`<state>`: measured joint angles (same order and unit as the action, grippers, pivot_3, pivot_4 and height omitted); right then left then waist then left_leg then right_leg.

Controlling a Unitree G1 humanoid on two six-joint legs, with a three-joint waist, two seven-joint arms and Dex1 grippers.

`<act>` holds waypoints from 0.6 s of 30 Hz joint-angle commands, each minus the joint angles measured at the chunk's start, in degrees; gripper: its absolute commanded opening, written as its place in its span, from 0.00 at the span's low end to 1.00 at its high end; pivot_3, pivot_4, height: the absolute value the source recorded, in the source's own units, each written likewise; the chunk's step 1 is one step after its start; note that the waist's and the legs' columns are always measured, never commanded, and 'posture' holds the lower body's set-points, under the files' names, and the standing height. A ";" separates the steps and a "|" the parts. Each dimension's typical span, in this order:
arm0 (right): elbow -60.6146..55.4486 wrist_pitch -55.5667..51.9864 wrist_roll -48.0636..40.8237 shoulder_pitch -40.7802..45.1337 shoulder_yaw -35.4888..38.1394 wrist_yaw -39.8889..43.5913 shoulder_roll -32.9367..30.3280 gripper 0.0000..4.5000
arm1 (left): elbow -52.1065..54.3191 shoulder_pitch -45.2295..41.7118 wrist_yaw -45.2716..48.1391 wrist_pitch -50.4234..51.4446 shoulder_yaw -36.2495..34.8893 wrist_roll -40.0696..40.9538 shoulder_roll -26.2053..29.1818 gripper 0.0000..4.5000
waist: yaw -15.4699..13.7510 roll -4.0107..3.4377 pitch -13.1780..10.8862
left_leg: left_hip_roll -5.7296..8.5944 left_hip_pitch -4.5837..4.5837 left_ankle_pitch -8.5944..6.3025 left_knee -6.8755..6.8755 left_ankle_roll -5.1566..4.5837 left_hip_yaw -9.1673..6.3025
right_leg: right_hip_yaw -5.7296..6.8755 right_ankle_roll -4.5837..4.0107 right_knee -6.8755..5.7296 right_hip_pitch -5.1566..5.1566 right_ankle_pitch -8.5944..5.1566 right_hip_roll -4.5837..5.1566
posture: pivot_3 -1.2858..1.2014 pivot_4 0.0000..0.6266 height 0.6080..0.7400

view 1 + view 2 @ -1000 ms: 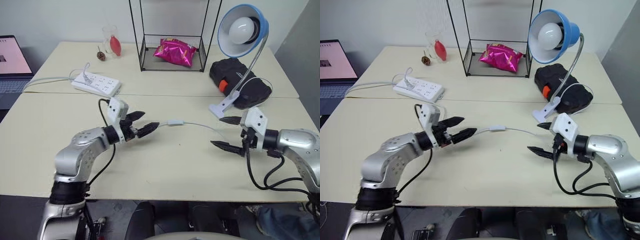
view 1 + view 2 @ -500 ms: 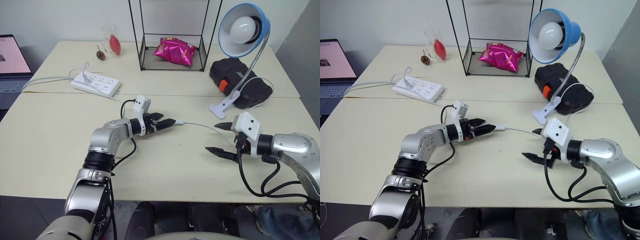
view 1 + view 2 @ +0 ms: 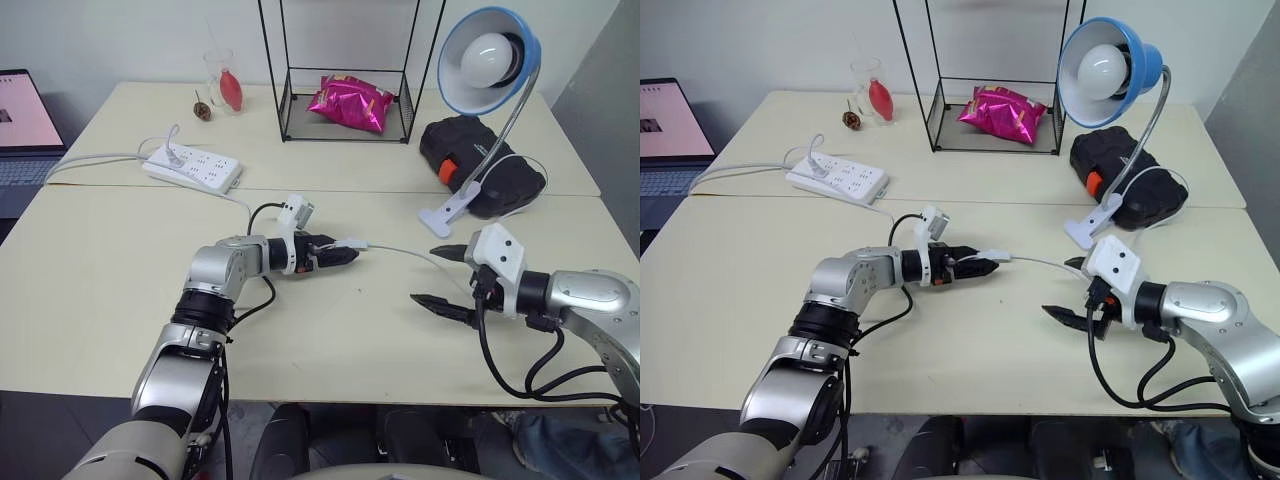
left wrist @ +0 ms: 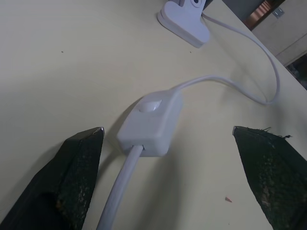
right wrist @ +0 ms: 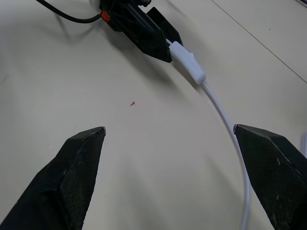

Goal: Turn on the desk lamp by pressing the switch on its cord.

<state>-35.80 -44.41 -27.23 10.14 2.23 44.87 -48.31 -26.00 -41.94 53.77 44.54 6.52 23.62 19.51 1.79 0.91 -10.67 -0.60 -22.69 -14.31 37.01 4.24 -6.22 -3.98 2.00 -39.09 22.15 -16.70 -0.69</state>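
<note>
The cord (image 3: 415, 254) makes a loose curve toward the clip base, so the switch (image 3: 351, 243) will come up freely when I lift it, and the desk lamp will stay put.
The desk lamp (image 3: 487, 60), with a blue shade and an unlit white bulb, stands at the back right on its white clip base (image 3: 443, 215). Its thin white cord (image 3: 400, 252) runs left across the table to the switch (image 3: 352, 243), a small white box. My left gripper (image 3: 348, 253) lies low at the switch, open, with one finger on each side of the box (image 4: 151, 122) and a gap between each finger and it. My right gripper (image 3: 425, 274) is open over the table, to the right of the switch and beside the cord.
A white power strip (image 3: 192, 167) lies at the back left, with a laptop (image 3: 20, 130) at the left edge. A wire rack (image 3: 345, 135) holds a pink bag (image 3: 350, 102). A black case (image 3: 480, 165) sits behind the clip base, and a glass (image 3: 224, 85) stands far back.
My left gripper swung right and down to the switch, which now sits between its fingers. The right gripper has hardly moved.
</note>
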 commanded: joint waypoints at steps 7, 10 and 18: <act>-2.16 -0.36 -1.81 0.88 1.77 -0.89 -0.52 1.00 | 0.04 0.00 -0.37 1.36 -0.72 -0.21 -1.33 0.49 | 0.00 0.00 0.00 | 0.00 -0.01 0.00 0.01 0.00 0.00 | 0.00 0.00 0.00 0.00 0.00 0.00 | 0.52 0.24 1.00; -2.27 -0.56 -2.02 1.02 1.76 -1.01 -0.50 1.00 | 0.51 0.29 -0.52 0.26 -0.64 -0.52 -1.56 0.34 | -0.01 0.00 0.00 | 0.00 -0.01 0.00 0.00 0.00 0.00 | 0.00 0.00 0.00 0.01 0.00 0.00 | 0.52 0.24 1.00; -2.73 -1.06 -2.45 1.11 2.01 -1.52 -0.37 1.00 | 7.71 3.90 -1.18 -5.22 -0.74 -1.79 -0.48 0.24 | 0.01 0.00 0.00 | -0.02 0.00 0.00 0.01 0.00 0.00 | -0.01 0.01 0.00 0.01 0.01 0.00 | 0.52 0.24 1.00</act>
<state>-36.30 -45.59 -28.78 10.39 2.27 43.64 -48.31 -22.48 -39.09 52.89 42.68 6.43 22.44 18.30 1.80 0.91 -10.67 -0.61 -22.69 -14.30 37.02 4.24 -6.22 -4.00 2.00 -39.09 22.17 -16.69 -0.70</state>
